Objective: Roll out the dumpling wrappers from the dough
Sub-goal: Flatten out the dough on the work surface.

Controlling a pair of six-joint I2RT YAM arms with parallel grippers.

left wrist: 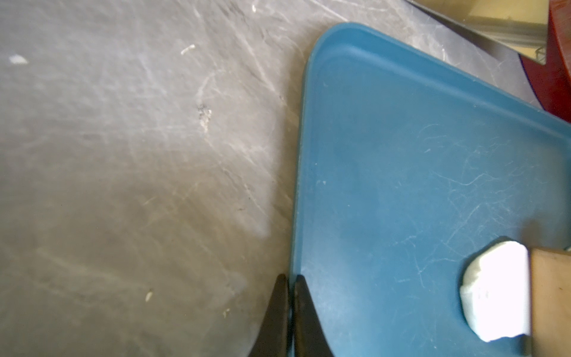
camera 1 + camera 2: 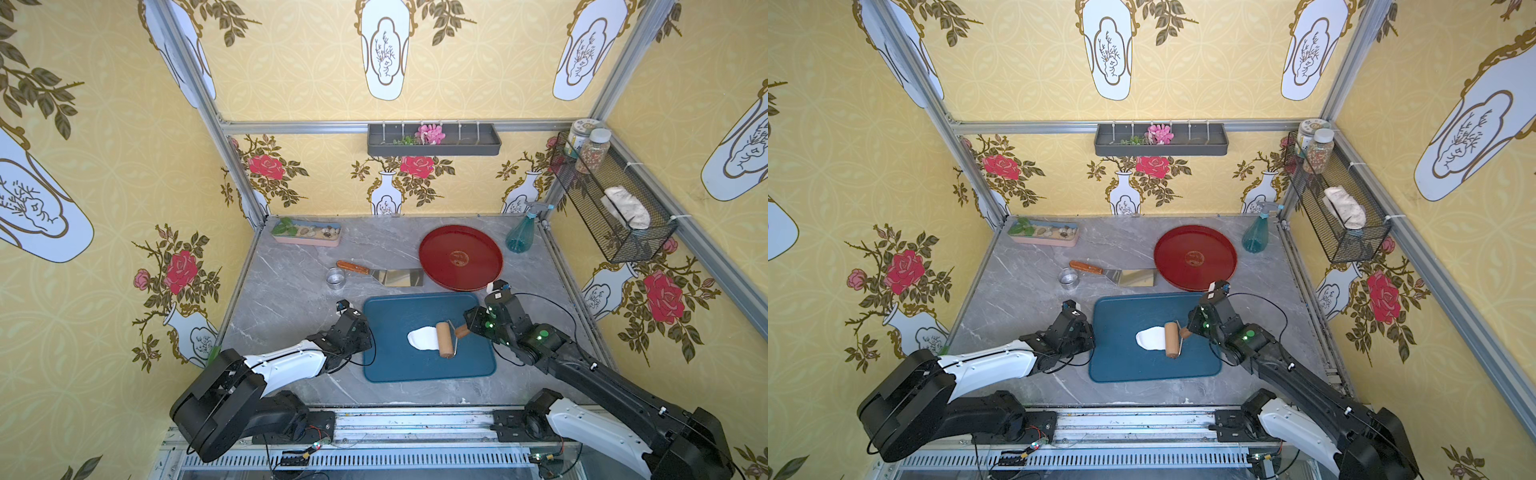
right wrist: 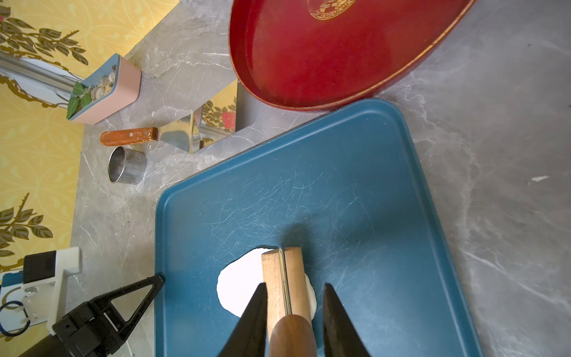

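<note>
The roller is at the dough's edge near my right gripper, so next I roll it back across the dough's open part (image 2: 421, 338) toward my left gripper.
A flattened white dough (image 2: 420, 337) (image 2: 1149, 337) (image 3: 238, 278) lies in the middle of the blue tray (image 2: 415, 307) (image 2: 1133, 307) (image 3: 278, 201). A wooden roller (image 2: 444, 338) (image 2: 1170, 338) (image 3: 281, 272) rests across the dough's right part. My right gripper (image 3: 295, 286) (image 2: 467, 328) is shut on the roller's light-brown wooden handle. My left gripper (image 1: 290, 278) is shut on the tray's left rim (image 1: 301, 185), its fingertip (image 3: 156, 281) touching that edge. The dough (image 1: 494, 290) and the roller's end (image 1: 553, 293) also show in the left wrist view. The dumpling wrappers are out of view.
Behind the tray lie a steel ring cup (image 2: 336, 277) and a wooden-handled scraper (image 2: 390, 276). A round red tray (image 2: 460, 257) stands at the back right, next to a spray bottle (image 2: 521, 232). A pink planter (image 2: 306, 233) sits at the back left.
</note>
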